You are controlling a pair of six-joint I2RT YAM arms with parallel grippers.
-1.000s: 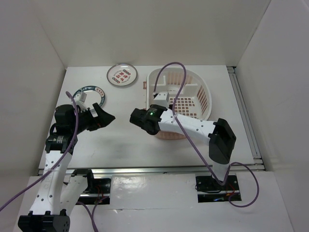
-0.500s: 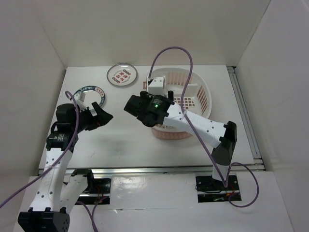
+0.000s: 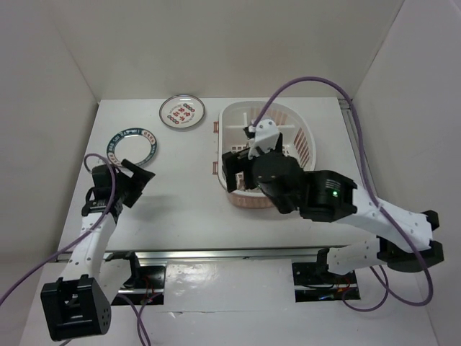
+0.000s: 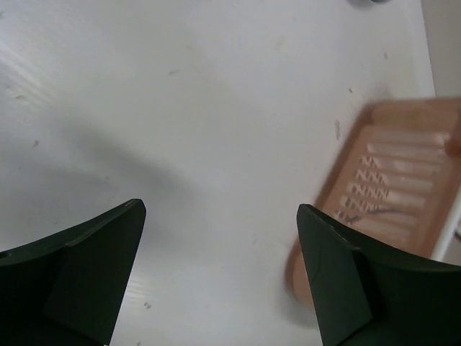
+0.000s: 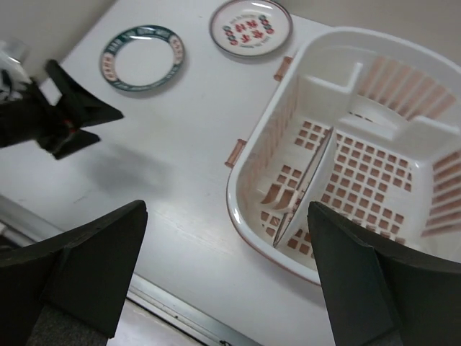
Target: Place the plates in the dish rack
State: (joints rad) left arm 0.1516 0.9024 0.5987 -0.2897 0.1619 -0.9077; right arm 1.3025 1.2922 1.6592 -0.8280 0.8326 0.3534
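Note:
The teal-rimmed plate (image 3: 132,147) is lying free next to my open left gripper, so I should go on swinging the fingers toward its near rim (image 3: 145,161) until they are on both sides of the rim.
The red-character plate (image 3: 182,112) lies flat at the back of the table and also shows in the right wrist view (image 5: 251,25). The teal-rimmed plate (image 3: 131,143) lies flat at the left, also in the right wrist view (image 5: 142,56). The pink-and-white dish rack (image 3: 229,115) stands right of centre. In the right wrist view a plate (image 5: 311,173) stands on edge inside the rack (image 5: 252,209); its face is hidden. My right gripper (image 3: 232,173) hangs open and empty above the rack's near-left rim (image 5: 227,209). My left gripper (image 3: 140,178) is open and empty over bare table (image 4: 220,209).
White walls close in the table on three sides. A metal rail (image 3: 216,252) runs along the near edge. The right arm's purple cable (image 3: 302,86) loops over the rack. The rack's side (image 4: 392,187) shows blurred in the left wrist view.
My right arm has pulled back and risen, its gripper moving from left of the rack to above its near-left rim. My left gripper has drawn back towards the near-left edge.

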